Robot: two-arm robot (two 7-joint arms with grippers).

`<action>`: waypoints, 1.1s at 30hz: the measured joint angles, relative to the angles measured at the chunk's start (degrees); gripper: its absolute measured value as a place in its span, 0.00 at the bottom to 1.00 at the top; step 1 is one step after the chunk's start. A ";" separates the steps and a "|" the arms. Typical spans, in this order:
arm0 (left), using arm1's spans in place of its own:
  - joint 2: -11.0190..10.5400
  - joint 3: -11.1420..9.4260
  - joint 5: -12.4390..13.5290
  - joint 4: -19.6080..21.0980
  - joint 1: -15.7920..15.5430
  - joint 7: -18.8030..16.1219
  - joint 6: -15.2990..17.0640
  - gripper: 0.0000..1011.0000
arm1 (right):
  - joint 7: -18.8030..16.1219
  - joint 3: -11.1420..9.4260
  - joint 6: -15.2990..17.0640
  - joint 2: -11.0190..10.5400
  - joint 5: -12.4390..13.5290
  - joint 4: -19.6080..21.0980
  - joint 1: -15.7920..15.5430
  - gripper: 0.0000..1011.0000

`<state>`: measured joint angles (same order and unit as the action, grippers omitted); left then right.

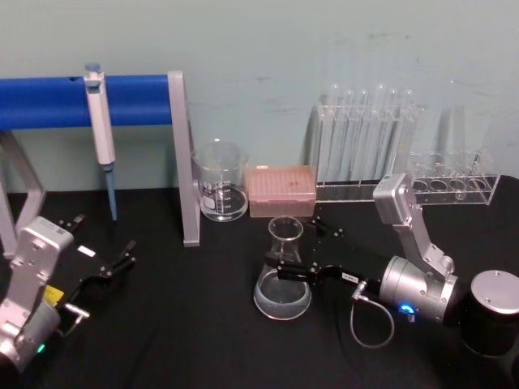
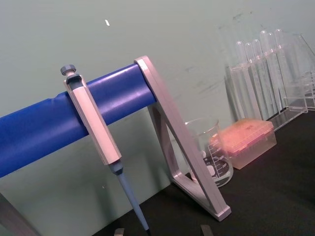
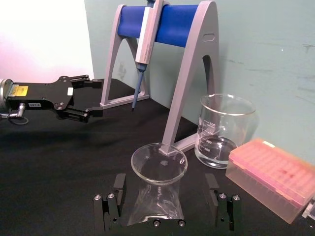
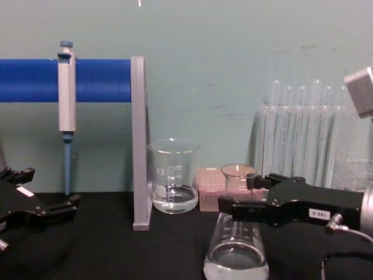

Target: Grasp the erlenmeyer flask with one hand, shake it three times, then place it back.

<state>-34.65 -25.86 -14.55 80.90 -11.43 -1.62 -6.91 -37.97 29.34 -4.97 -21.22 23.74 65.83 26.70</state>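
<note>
My gripper will shake the erlenmeyer flask (image 4: 235,234), and the liquid should stay down inside because clear liquid (image 4: 236,263) sits low in the flask's wide base.
The erlenmeyer flask (image 1: 284,293) (image 4: 236,252) stands upright on the black table, right of centre, with a little clear liquid in its wide base. My right gripper (image 1: 293,250) (image 3: 165,184) (image 4: 238,193) reaches in from the right and is open, one finger on each side of the flask's neck (image 3: 158,167). A small gap shows between each finger and the glass. At the table's left my left gripper (image 1: 104,237) (image 3: 96,97) (image 4: 49,188) stays open and holds nothing.
Behind the flask are a glass beaker (image 1: 220,190) holding some liquid and a pink tip box (image 1: 280,190). A pipette (image 1: 101,121) hangs on the blue-barred stand (image 1: 182,162) at the back left. Test tube racks (image 1: 365,146) (image 1: 450,182) line the back right.
</note>
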 joint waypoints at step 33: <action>0.00 0.00 0.00 0.00 0.00 0.00 0.00 0.99 | -0.81 0.59 -0.22 0.71 0.12 -1.63 1.10 0.99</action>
<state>-34.65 -25.86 -14.55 80.90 -11.43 -1.62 -6.91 -38.78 29.93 -5.19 -20.51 23.86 64.20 27.80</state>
